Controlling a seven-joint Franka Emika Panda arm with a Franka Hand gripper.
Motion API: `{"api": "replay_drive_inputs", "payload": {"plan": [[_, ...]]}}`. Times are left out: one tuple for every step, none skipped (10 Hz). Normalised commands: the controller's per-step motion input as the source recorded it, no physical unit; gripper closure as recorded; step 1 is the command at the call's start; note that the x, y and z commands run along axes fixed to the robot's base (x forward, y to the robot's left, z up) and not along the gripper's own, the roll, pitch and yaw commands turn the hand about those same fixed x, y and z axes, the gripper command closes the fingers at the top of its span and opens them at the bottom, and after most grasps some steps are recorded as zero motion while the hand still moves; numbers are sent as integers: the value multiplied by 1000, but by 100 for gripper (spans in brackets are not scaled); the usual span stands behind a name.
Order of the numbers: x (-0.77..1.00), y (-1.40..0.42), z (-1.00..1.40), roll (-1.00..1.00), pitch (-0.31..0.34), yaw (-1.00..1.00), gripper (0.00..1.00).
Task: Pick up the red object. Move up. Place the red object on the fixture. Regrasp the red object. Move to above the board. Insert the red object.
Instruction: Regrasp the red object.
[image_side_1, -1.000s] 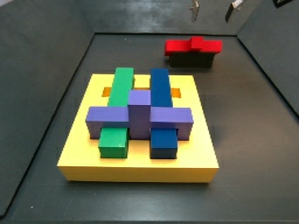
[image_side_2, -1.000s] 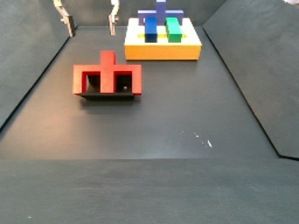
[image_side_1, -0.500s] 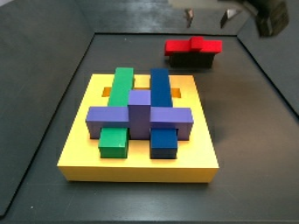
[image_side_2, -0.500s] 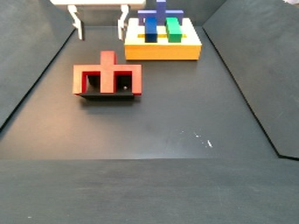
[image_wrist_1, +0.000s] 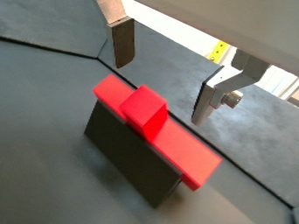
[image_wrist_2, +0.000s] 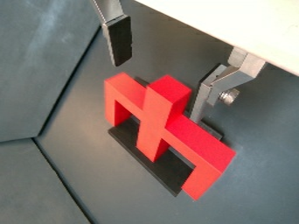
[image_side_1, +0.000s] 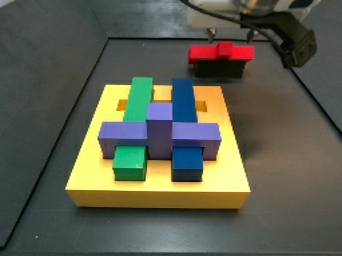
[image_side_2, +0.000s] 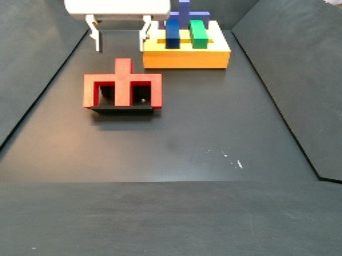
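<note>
I should expect hidden legs to slide straight up when I lift, because the dark fixture's side (image_side_1: 219, 69) covers the red object's lower side (image_side_1: 221, 55).
The red object (image_side_1: 221, 51) rests on the dark fixture (image_side_1: 221, 69) at the far end of the floor. It also shows in a side view (image_side_2: 123, 88) and in both wrist views (image_wrist_1: 152, 122) (image_wrist_2: 158, 122), with the fixture (image_wrist_1: 126, 162) under it. My gripper (image_side_2: 120, 40) hangs open and empty just above the red object, one finger on each side of its raised middle prong, not touching it (image_wrist_1: 167, 74) (image_wrist_2: 163, 68). The yellow board (image_side_1: 160, 190) lies nearer, bearing the purple cross block (image_side_1: 160, 135), a green block (image_side_1: 134, 110) and a blue block (image_side_1: 183, 100).
Dark walls enclose the floor on three sides. The board (image_side_2: 187, 58) stands close beside the gripper in a side view. Open dark floor (image_side_2: 174, 160) stretches in front of the fixture.
The gripper has come down from the top of the view toward the red object. The red object and the board have not moved.
</note>
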Motion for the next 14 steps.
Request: {"api": "replay_drive_inputs", "payload": {"plan": [[143, 0, -271, 871, 154, 314, 0], [89, 0, -300, 840, 134, 351, 0], [0, 46, -314, 686, 43, 294, 0], [-134, 120, -340, 463, 0, 211, 0], [-91, 137, -314, 300, 0, 160, 0], [0, 120, -246, 206, 0, 94, 0], [9, 89, -194, 143, 6, 80, 0], [71, 0, -94, 26, 0, 63, 0], [66, 0, -66, 0, 0, 0, 0], [0, 0, 0, -6, 0, 0, 0], [0, 0, 0, 0, 0, 0, 0], [0, 0, 0, 0, 0, 0, 100], [0, 0, 0, 0, 0, 0, 100], [0, 0, 0, 0, 0, 0, 100]]}}
